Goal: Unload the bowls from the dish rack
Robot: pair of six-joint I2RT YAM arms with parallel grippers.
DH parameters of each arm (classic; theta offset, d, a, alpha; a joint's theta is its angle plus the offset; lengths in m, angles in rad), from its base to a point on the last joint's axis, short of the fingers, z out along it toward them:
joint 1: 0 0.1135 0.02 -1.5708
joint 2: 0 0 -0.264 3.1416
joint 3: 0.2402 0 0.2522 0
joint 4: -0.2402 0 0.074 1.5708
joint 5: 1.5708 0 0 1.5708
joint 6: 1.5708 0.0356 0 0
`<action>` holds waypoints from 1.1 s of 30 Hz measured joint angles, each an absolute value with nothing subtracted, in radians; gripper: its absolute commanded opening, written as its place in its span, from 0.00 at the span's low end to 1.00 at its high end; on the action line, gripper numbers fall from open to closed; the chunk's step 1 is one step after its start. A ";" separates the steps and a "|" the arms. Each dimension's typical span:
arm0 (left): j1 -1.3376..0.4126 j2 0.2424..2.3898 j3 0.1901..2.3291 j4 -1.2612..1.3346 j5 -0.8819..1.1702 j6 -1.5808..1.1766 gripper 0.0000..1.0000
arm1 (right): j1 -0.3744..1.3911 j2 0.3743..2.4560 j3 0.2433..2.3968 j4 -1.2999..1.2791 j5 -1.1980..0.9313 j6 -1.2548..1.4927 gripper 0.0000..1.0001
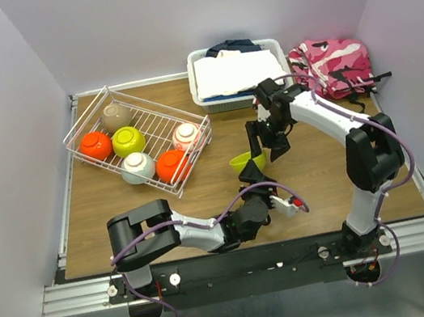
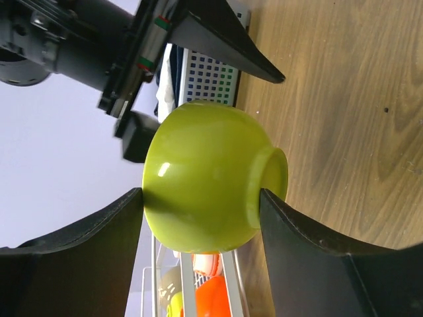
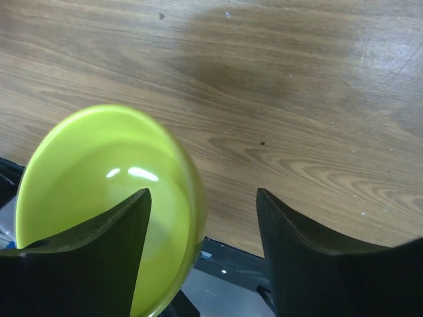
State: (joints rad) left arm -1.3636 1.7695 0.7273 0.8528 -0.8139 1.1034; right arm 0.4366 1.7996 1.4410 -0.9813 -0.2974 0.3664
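Note:
The lime-yellow bowl tipped [image 1: 241, 163] in my left gripper is held across its foot and rim, so my right gripper should grab the bowl's rim [image 3: 196, 201] and put the bowl down upright.
A lime-yellow bowl [image 1: 239, 162] hangs tipped on its side above the wooden table, right of the dish rack [image 1: 92, 106]. My left gripper [image 1: 253, 177] is shut on this bowl [image 2: 211, 178], one finger on its rim side and one on its foot. My right gripper [image 1: 264, 149] stands open over the bowl's rim [image 3: 106, 198]: one finger lies inside the bowl, the other outside with a gap to it. In the white wire rack sit a taupe bowl [image 1: 116, 115], two orange bowls [image 1: 95, 144] [image 1: 172, 165], a lime-yellow bowl [image 1: 128, 141], a white-pink bowl [image 1: 186, 136] and a pale grey bowl [image 1: 138, 166].
A white plastic bin [image 1: 205, 98] of folded cloth stands at the back, with a pink camouflage bag [image 1: 335, 63] to its right. Bare wooden tabletop [image 1: 315, 181] lies under and in front of both grippers. The rack's wires [image 2: 188, 284] show just behind the held bowl.

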 measured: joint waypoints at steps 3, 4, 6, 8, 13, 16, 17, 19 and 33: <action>-1.364 1.777 0.727 0.867 -0.818 1.112 0.24 | 0.438 1.829 1.456 -1.002 -0.297 0.358 0.48; -1.365 1.783 0.727 0.872 -0.819 1.116 0.25 | 0.440 1.839 1.462 -1.007 -0.295 0.354 0.42; -1.368 1.789 0.727 0.875 -0.819 1.119 0.29 | 0.444 1.850 1.474 -1.016 -0.295 0.350 0.19; -1.370 1.792 0.727 0.876 -0.820 1.122 0.33 | 0.446 1.855 1.491 -1.027 -0.292 0.343 0.06; -1.382 1.797 0.727 0.892 -0.825 1.170 0.72 | 0.447 1.874 1.521 -1.064 -0.254 0.339 0.01; -1.381 1.800 0.727 0.902 -0.829 1.172 0.90 | 0.447 1.881 1.538 -1.080 -0.248 0.337 0.01; -1.382 1.800 0.727 0.906 -0.833 1.172 0.93 | 0.448 1.881 1.540 -1.082 -0.246 0.337 0.01; -1.381 1.800 0.726 0.924 -0.847 1.156 0.99 | 0.450 1.881 1.546 -1.083 -0.243 0.338 0.01; -1.375 1.621 0.766 0.547 -0.833 0.712 0.99 | 0.283 1.734 1.386 -0.841 -0.105 0.432 0.01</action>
State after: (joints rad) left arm -1.3746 1.6207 0.7662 0.5472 -0.8330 0.7116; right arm 0.2829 1.7344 1.3857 -0.8413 -0.1051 0.4324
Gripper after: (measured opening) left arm 0.988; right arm 0.091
